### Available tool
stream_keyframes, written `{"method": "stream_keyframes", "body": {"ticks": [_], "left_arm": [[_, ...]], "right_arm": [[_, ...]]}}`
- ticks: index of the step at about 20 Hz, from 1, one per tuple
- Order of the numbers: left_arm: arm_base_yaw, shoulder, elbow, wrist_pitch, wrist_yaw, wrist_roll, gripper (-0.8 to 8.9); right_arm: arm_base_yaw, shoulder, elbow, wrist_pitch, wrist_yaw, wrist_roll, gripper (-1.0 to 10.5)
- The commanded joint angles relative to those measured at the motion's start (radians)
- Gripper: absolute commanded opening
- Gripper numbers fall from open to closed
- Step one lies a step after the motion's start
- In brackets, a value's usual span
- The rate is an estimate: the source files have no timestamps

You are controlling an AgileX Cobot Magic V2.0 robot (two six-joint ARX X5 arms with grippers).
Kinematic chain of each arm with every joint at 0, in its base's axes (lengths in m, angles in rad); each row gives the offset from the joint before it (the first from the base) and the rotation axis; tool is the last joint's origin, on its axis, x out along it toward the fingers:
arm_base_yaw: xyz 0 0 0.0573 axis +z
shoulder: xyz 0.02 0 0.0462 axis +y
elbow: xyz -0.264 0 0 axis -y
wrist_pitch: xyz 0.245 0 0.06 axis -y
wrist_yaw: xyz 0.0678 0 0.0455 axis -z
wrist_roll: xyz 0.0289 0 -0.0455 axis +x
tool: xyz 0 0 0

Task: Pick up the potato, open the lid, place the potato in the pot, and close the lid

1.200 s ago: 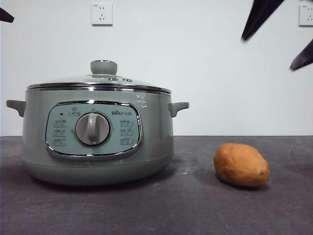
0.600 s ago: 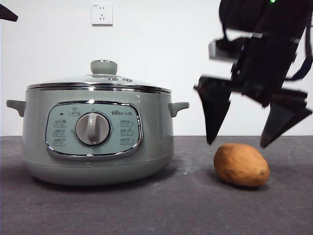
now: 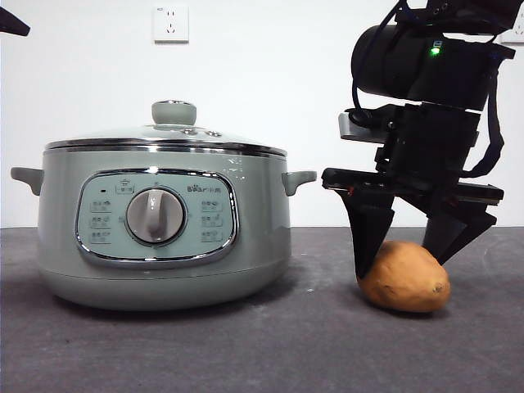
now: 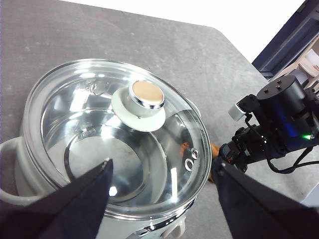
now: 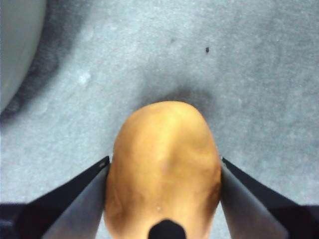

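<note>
A knob [image 3: 173,113] sticks up in the middle of the round glass lid [image 3: 131,139]. The lid will therefore come cleanly off the pot when I lift it.
The orange-brown potato [image 3: 407,278] lies on the dark table to the right of the pot [image 3: 164,246]. My right gripper [image 3: 401,266] has come down over it and closed on it, one black jaw on each side of it. In the right wrist view the potato [image 5: 162,149] fills the gap between the jaws of that gripper [image 5: 164,163], which stand close against its sides. The glass lid [image 3: 164,135] with its pale green knob [image 3: 173,112] sits shut on the pot. My left gripper [image 4: 160,167] hovers open above the lid [image 4: 89,144], apart from the knob [image 4: 142,99].
The pot's side handle [image 3: 299,180] points toward the potato, with a gap of table between them. The right arm's body [image 4: 279,119] shows beyond the pot in the left wrist view. A white wall with sockets [image 3: 170,23] is behind.
The right arm has dropped from above until its jaws straddle the potato. The potato, pot and lid have not moved.
</note>
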Motion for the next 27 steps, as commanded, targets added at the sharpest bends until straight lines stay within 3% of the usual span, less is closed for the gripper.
{"method": "stream_keyframes", "body": {"ticks": [1, 9, 18, 22, 27], "left_arm": [[-0.003, -0.002, 0.003, -0.001, -0.002, 0.005, 3.37], [-0.035, 0.138, 0.073, 0.045, -0.024, 0.034, 3.48], [-0.286, 0.5, 0.331, 0.06, -0.393, 0.119, 3.47], [-0.332, 0.612, 0.331, 0.11, -0.481, 0.141, 3.47], [-0.344, 0.684, 0.331, 0.122, -0.499, 0.141, 3.46]], "right_arm": [[0.0, -0.04, 0.001, -0.027, -0.003, -0.006, -0.1], [0.0, -0.383, 0.001, -0.19, 0.001, -0.026, -0.1], [-0.001, -0.524, 0.001, -0.246, 0.007, -0.025, -0.1], [-0.001, -0.524, 0.001, -0.255, 0.008, -0.025, -0.1], [-0.001, -0.524, 0.001, -0.255, 0.007, -0.025, -0.1]]}}
